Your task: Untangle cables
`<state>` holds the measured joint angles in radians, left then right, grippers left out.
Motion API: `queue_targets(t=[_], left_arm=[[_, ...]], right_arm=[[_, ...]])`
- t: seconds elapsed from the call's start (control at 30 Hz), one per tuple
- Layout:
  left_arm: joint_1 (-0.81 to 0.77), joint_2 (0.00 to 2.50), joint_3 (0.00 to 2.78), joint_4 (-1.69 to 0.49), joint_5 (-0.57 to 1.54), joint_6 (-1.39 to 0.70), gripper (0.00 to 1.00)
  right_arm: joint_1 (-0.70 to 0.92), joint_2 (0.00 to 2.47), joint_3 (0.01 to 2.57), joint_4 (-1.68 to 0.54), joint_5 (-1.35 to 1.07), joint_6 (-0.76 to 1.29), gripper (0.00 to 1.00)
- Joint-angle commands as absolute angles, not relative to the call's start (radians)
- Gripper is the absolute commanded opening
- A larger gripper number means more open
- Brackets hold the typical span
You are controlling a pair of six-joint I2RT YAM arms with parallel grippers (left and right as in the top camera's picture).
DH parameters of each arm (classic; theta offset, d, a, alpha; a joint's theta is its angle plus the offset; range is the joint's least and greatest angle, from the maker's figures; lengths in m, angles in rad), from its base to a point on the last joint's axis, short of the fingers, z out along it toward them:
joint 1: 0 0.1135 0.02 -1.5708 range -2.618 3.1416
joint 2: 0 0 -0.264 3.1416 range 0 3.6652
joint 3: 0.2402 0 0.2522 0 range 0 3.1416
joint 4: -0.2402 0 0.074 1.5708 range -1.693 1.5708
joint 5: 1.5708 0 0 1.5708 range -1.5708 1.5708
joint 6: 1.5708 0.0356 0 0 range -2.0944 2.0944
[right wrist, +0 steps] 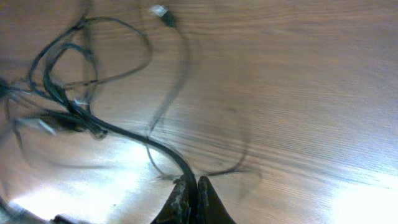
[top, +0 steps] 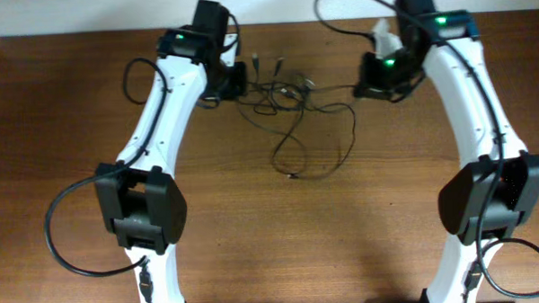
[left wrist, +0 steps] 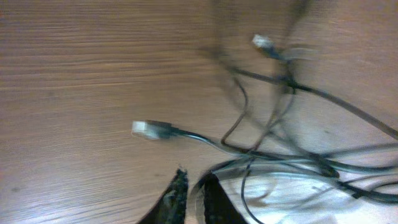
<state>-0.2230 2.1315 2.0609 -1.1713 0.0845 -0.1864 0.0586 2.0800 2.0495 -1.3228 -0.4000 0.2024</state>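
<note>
Both grippers are holding cables at opposite edges and the knot (top: 291, 96) stays bunched, so my left gripper should open while my right gripper raises its black cable (top: 334, 88) high.
The cables (top: 285, 95) are thin black cords, bunched in a knot at the table's far middle, with loops trailing toward me (top: 292, 160). My left gripper (top: 236, 81) sits at the knot's left edge. In the left wrist view its fingers (left wrist: 196, 183) are nearly closed around one cable (left wrist: 280, 163) that runs right; a silvery-tipped plug (left wrist: 149, 129) lies loose just ahead. My right gripper (top: 372, 83) is at the knot's right side. In the right wrist view its fingers (right wrist: 190, 183) are shut on a black cable (right wrist: 140, 140) leading to the knot (right wrist: 68, 112).
The wooden table (top: 273, 241) carries both arms' bases at the front left and front right. Another plug (left wrist: 262, 42) lies farther out in the left wrist view, and one plug (right wrist: 160, 11) lies at the top of the right wrist view. The white piece behind the right gripper is part of my arm.
</note>
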Motion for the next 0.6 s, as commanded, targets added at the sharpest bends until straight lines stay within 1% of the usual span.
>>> queue_targets(t=[0.0, 0.1, 0.13, 0.17, 0.2, 0.27, 0.33, 0.37, 0.43, 0.57], left_arm=[[-0.128, 2.100, 2.071, -1.189, -0.076, -0.186, 0.14], [-0.099, 2.100, 2.071, -1.199, -0.076, -0.186, 0.14], [-0.095, 2.100, 2.071, -1.200, -0.075, -0.186, 0.13], [-0.093, 2.100, 2.071, -1.203, -0.066, -0.186, 0.10], [-0.093, 2.100, 2.071, -1.203, -0.034, -0.186, 0.09], [-0.098, 2.100, 2.071, -1.196, 0.138, -0.185, 0.08], [-0.111, 2.100, 2.070, -1.178, 0.242, -0.181, 0.08], [-0.117, 2.100, 2.070, -1.169, 0.260, -0.173, 0.09], [-0.129, 2.100, 2.070, -1.138, 0.287, -0.163, 0.11], [-0.119, 2.100, 2.070, -1.090, 0.292, -0.163, 0.23]], right_arm=[[-0.036, 2.067, 2.046, -1.349, -0.301, 0.161, 0.04], [-0.089, 2.067, 2.046, -1.367, -0.303, 0.146, 0.04], [-0.096, 2.067, 2.046, -1.372, -0.306, 0.144, 0.04], [-0.099, 2.067, 2.046, -1.381, -0.327, 0.116, 0.04], [-0.096, 2.067, 2.046, -1.389, -0.344, 0.090, 0.04], [-0.084, 2.067, 2.047, -1.404, -0.349, 0.081, 0.04], [-0.084, 2.056, 2.048, -1.419, -0.476, 0.032, 0.04], [-0.084, 2.044, 2.048, -1.426, -0.530, 0.005, 0.04], [-0.078, 1.981, 2.084, -1.469, -0.577, -0.012, 0.04], [0.030, 1.848, 2.267, -1.542, -0.572, -0.019, 0.04]])
